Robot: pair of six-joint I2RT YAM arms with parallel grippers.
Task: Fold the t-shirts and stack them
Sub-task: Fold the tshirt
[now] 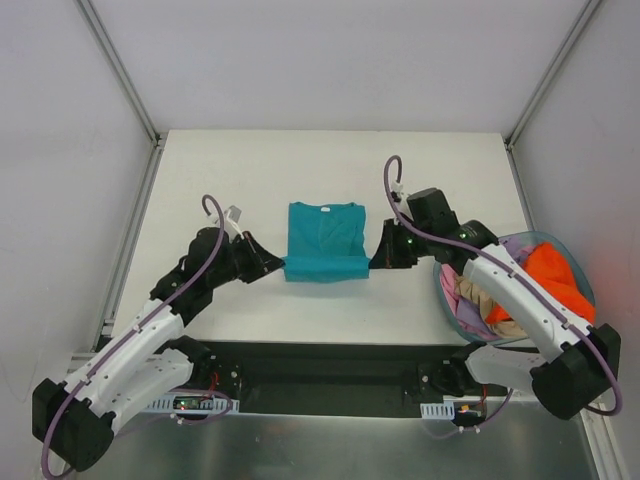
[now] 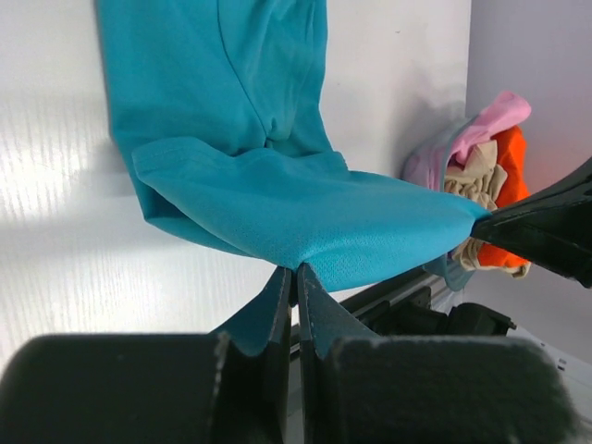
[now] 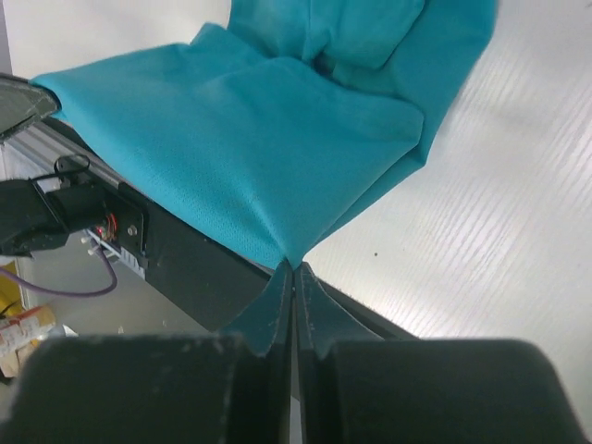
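I go on moving my right gripper over the teal t-shirt before I let go there, since the near hem (image 1: pixel 327 269) is tight and parallel to the far collar edge (image 1: pixel 327 207).
A teal t-shirt (image 1: pixel 324 238) lies partly folded on the white table, its near hem lifted and stretched between both grippers. My left gripper (image 1: pixel 277 264) is shut on its near left corner, seen in the left wrist view (image 2: pixel 296 270) with the teal t-shirt (image 2: pixel 277 203) spreading away. My right gripper (image 1: pixel 374 262) is shut on the near right corner, seen in the right wrist view (image 3: pixel 293 266) with the teal t-shirt (image 3: pixel 240 129) above. More t-shirts, orange (image 1: pixel 556 277), tan and lavender, are heaped in a basket at the right.
The round blue-grey basket (image 1: pixel 449 296) stands at the table's right edge beside my right arm. In the left wrist view the heaped shirts (image 2: pixel 481 176) show beyond the hem. A black rail (image 1: pixel 330 360) runs along the near table edge. Grey walls enclose the table.
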